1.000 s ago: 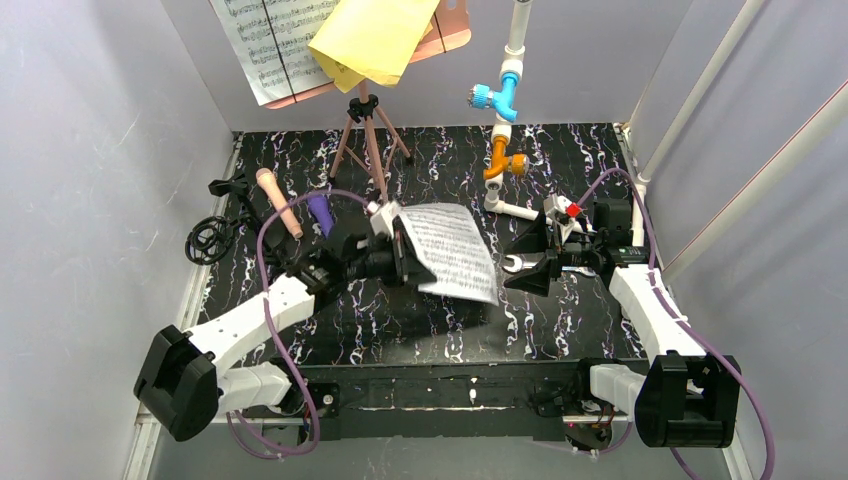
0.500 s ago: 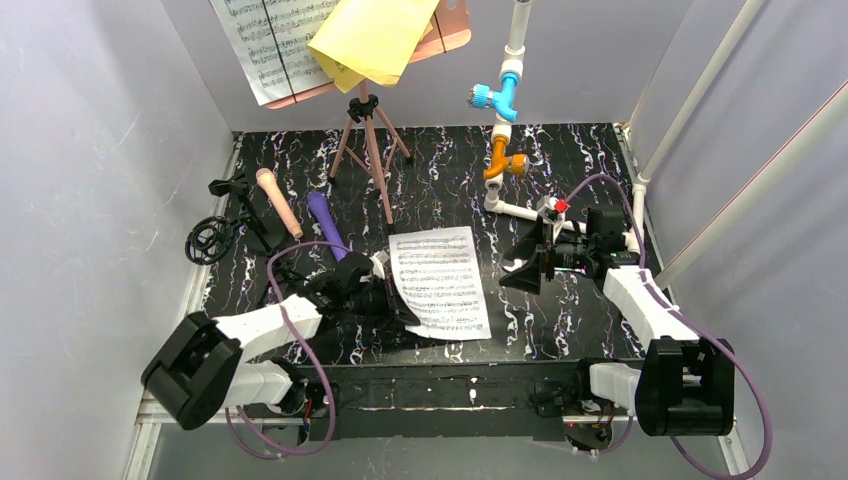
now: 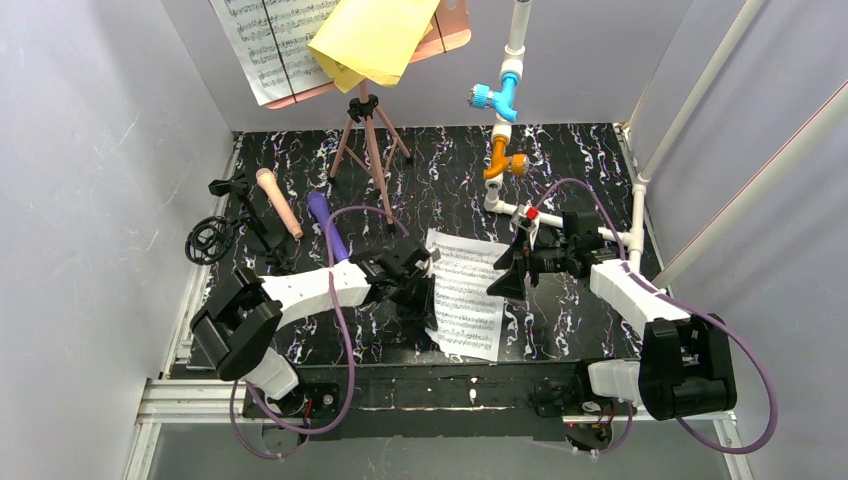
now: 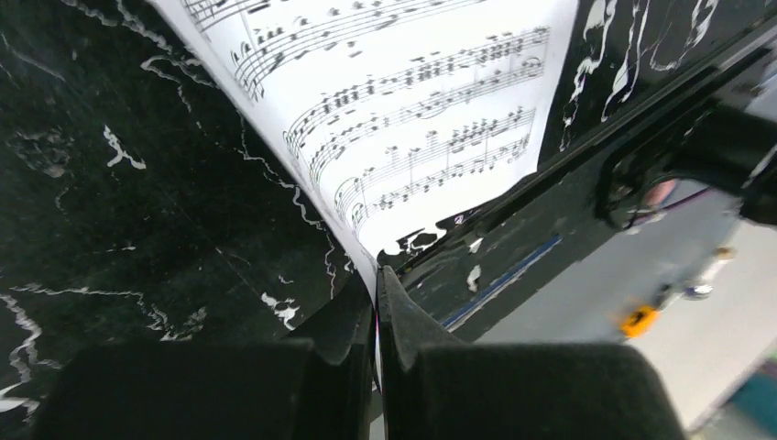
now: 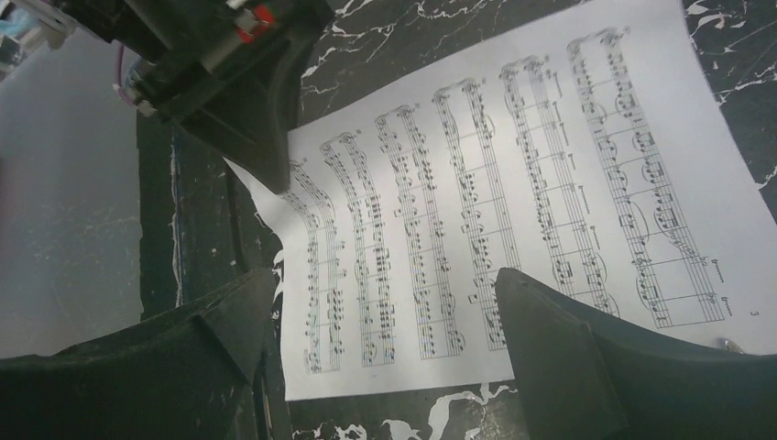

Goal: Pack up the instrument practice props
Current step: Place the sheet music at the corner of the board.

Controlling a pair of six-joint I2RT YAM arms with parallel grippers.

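Next, I swing the sheet with my left gripper so my right gripper can pinch its far corner (image 3: 505, 244), because the sheet's free side (image 3: 494, 313) is lying flat under my open right gripper.
A white music sheet (image 3: 468, 296) lies on the black marbled table (image 3: 560, 180), its near end reaching the front edge. My left gripper (image 3: 426, 288) is shut on the sheet's left edge; the left wrist view shows the paper (image 4: 403, 101) pinched between the closed jaws (image 4: 377, 286). My right gripper (image 3: 508, 272) hangs open over the sheet's right side, its fingers straddling the paper (image 5: 476, 211) without touching it (image 5: 385, 286). Far left lie a peach microphone (image 3: 279, 203), a purple microphone (image 3: 327, 224) and black mic holders (image 3: 211, 240). The salmon-pink music rest (image 3: 452, 28) stands on tripod legs (image 3: 367, 148), with white (image 3: 262, 45) and yellow (image 3: 375, 38) sheets on it.
A white pipe with blue and orange valves (image 3: 503, 120) stands at the back, right of the tripod. Grey walls (image 3: 100, 150) close in the table on the left, back and right. A black rail (image 3: 450, 385) runs along the front edge between the arm bases.
The left gripper lowered the raised, tilted sheet flat and has carried it rightward, turning it slightly. The right gripper moved left over the sheet's right side, still open.
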